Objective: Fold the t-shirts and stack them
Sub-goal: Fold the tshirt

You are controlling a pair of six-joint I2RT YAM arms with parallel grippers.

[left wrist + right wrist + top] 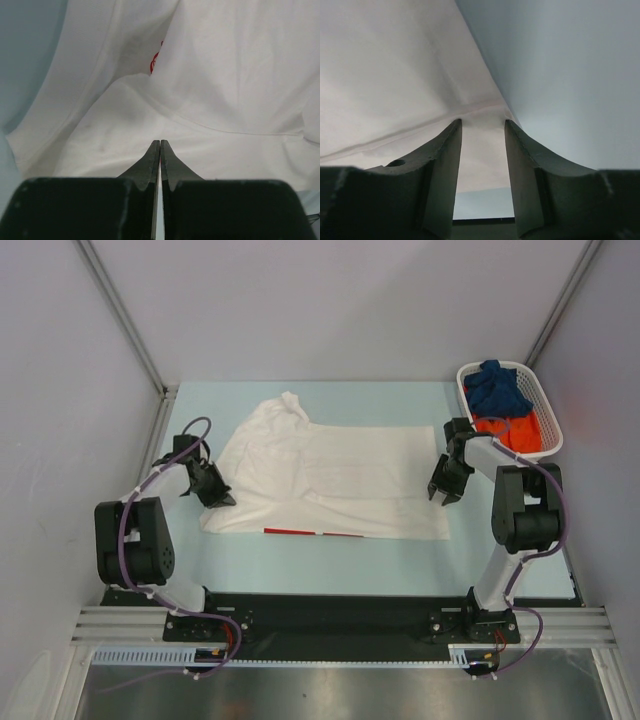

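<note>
My left gripper should open, as it sits too far in and a fold (72,129) runs beside the white t-shirt's loose corner, then pull that corner (21,157) flat.
A white t-shirt (340,475) lies spread out flat in the middle of the table, with a red strip of print (310,533) at its near edge. My left gripper (222,498) sits at the shirt's left edge. In the left wrist view its jaws (160,142) are closed together with nothing between them, above the white cloth (225,75), and a small red logo (154,62) shows ahead. My right gripper (443,498) is at the shirt's right edge. It is open (483,122), with the hem corner of the shirt (385,75) between its fingers.
A white lattice basket (553,418) stands at the back right, holding a dark blue shirt (497,388) and an orange shirt (520,435). Grey walls close in the table on the left, back and right. Bare light-blue table surface (400,560) lies in front of the shirt.
</note>
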